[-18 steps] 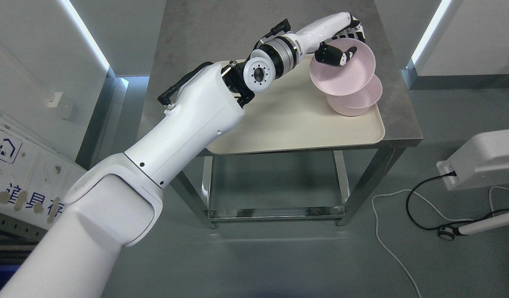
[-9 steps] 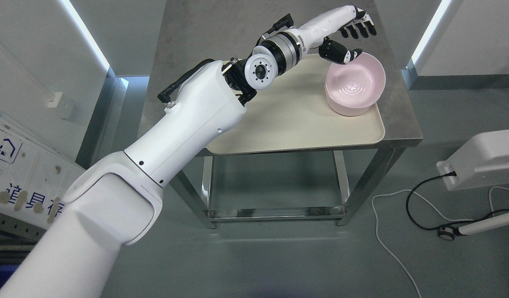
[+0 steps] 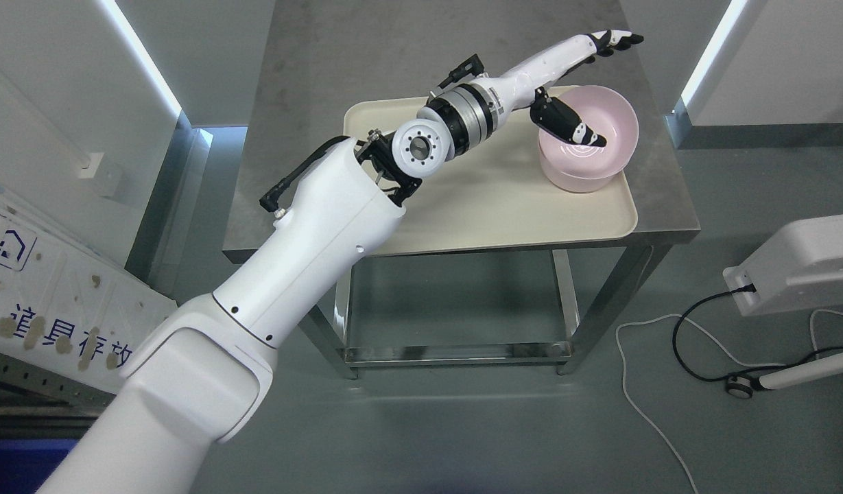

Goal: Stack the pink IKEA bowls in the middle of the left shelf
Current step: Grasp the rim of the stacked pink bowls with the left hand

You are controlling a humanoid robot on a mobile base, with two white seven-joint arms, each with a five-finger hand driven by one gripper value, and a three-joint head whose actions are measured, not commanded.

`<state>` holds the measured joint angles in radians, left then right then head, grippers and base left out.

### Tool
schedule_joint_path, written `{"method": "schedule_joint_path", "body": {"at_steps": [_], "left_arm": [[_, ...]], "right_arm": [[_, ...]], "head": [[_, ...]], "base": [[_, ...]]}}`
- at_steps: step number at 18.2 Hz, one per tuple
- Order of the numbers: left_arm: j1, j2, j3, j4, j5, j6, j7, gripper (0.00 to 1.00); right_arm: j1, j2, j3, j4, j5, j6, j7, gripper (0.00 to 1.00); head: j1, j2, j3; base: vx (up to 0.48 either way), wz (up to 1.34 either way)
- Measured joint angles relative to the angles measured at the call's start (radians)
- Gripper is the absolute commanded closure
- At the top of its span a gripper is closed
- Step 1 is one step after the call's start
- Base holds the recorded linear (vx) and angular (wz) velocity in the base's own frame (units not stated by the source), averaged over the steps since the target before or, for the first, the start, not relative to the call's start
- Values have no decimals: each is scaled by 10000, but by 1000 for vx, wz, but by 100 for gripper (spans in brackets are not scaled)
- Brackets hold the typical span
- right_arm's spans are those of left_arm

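The pink bowls [image 3: 614, 115] are stacked one inside the other with their near rims close together. Both will come up together, still stacked, when I lift them by the bowls' rim.
Two pink bowls [image 3: 603, 140] sit nested, one inside the other, at the back right corner of a cream tray [image 3: 490, 213]. My left arm reaches across the tray from the lower left. My left hand [image 3: 596, 89] hovers over the bowls, open. Its black fingers [image 3: 616, 40] stretch out flat beyond the bowls' far rim, and its thumb hangs over the upper bowl's hollow. The hand holds nothing. The right arm does not show.
The tray lies on a steel table [image 3: 661, 206] with open lower rails. A white device [image 3: 798, 264] with black and white cables [image 3: 695, 343] lies on the floor at the right. A white sign board [image 3: 44, 302] leans at the left.
The left hand let go of the tilted upper bowl, which now sits level in the lower one. The fingers then opened and stretched out; the elbow swung toward the front and slightly right, uncovering more of the tray.
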<state>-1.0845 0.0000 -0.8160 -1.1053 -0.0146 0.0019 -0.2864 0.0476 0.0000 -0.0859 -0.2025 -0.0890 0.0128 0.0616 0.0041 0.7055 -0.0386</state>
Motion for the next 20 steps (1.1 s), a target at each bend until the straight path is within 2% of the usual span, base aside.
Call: {"method": "schedule_joint_path", "body": {"at_steps": [7, 12, 20], "left_arm": [[661, 0, 491, -845, -745, -64, -277, 5], [1011, 0, 297, -1163, -1159, -87, -292, 6], [1242, 0, 11, -1041, -3160, 416, -555, 14]], "right_arm": [[0, 0, 0, 0, 0, 1, 0, 0], [0, 0, 0, 0, 0, 2, 0, 0], [1, 0, 0, 0, 0, 1, 0, 0]], "head": [[0, 0, 0], [0, 0, 0], [0, 0, 0]], "base": [[0, 0], [0, 0], [0, 0]]}}
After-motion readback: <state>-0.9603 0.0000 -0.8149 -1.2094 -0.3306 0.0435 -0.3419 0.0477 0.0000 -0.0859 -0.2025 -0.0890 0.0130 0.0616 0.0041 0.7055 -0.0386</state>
